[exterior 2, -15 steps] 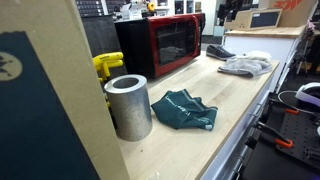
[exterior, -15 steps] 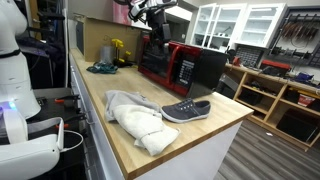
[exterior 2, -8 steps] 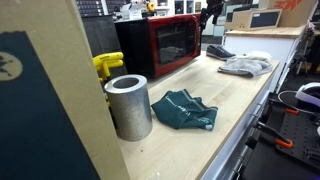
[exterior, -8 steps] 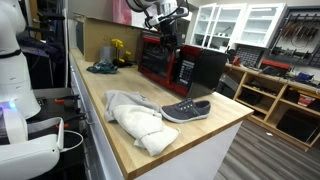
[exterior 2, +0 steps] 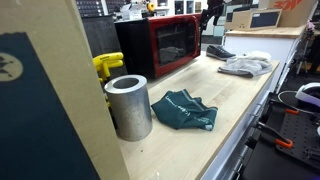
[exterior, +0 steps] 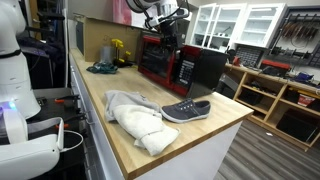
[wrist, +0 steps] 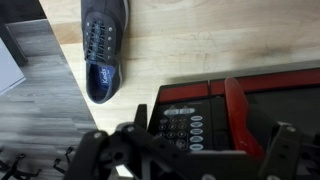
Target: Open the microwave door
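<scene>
My gripper has its door-side finger close to the red bar (wrist: 241,124), so it should move toward the door and centre over the bar (wrist: 236,100) before it closes and pulls.
The microwave (exterior: 175,62) stands at the back of the wooden counter, black casing with a red front; it also shows in an exterior view (exterior 2: 160,45). In the wrist view I look down on its keypad panel (wrist: 180,122) and the red microwave door (wrist: 275,105), with a red handle along the door's edge. The door looks closed in both exterior views. My gripper (wrist: 210,150) hovers in front of the microwave (exterior: 166,22), by the door handle, open and empty, one finger (wrist: 139,118) on the keypad side and the other on the door side.
A grey shoe (exterior: 186,110) and a white cloth (exterior: 135,120) lie near the counter's front end; the shoe also shows in the wrist view (wrist: 103,45). A teal cloth (exterior 2: 184,110), a metal cylinder (exterior 2: 128,106) and a yellow object (exterior 2: 105,66) lie past the microwave.
Over the last second my arm has moved toward the front of the microwave. In the last half second nothing has visibly moved.
</scene>
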Tool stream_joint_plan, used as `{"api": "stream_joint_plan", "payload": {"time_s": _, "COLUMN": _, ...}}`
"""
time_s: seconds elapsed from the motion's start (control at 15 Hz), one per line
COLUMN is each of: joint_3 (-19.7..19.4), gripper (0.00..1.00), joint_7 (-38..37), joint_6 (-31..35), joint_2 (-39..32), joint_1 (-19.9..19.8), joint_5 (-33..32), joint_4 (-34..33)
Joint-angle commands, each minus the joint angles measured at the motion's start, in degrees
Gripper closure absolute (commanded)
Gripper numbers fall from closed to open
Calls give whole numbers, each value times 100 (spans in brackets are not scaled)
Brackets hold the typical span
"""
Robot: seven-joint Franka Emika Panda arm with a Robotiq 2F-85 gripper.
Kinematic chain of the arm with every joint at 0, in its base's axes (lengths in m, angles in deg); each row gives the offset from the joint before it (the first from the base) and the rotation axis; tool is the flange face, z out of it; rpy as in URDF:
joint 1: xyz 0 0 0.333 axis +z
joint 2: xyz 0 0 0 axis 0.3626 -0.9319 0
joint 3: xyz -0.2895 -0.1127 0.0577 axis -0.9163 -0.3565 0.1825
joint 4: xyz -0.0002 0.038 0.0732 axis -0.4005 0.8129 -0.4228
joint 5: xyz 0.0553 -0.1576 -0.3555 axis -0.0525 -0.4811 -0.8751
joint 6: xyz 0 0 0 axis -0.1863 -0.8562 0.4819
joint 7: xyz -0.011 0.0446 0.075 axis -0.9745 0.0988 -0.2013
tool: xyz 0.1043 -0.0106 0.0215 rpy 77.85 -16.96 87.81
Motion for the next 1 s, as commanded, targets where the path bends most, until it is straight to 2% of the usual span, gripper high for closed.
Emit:
{"api": "stream_joint_plan", "payload": {"time_s": 0.0, "joint_3": -35, "gripper": 0, "joint_7": -33, "joint_6": 37, "joint_2": -98, "joint_1": -33, "joint_5": 95, "joint_4": -28}}
{"api": "stream_joint_plan", "payload": {"time_s": 0.2, "joint_3": 21, "gripper": 0, "joint_7": 40, "joint_6": -32, "joint_2": -198, "joint_1": 34, "joint_5": 382, "joint_4": -95}}
{"api": "stream_joint_plan", "payload": {"time_s": 0.47, "joint_3": 108, "gripper": 0, "joint_7": 769, "joint_6": 152, "joint_2": -105, "joint_1": 73, "joint_5": 1136, "joint_4": 41}}
{"api": "stream_joint_plan", "payload": {"time_s": 0.73, "joint_3": -1, "gripper": 0, "joint_7": 1367, "joint_6": 443, "joint_2": -255, "joint_1": -20, "joint_5": 498, "joint_4": -3}}
{"api": "stream_joint_plan", "payload": {"time_s": 0.93, "joint_3": -72, "gripper": 0, "joint_7": 1694, "joint_6": 800, "joint_2": -370, "joint_1": -98, "joint_5": 432, "joint_4": -6}}
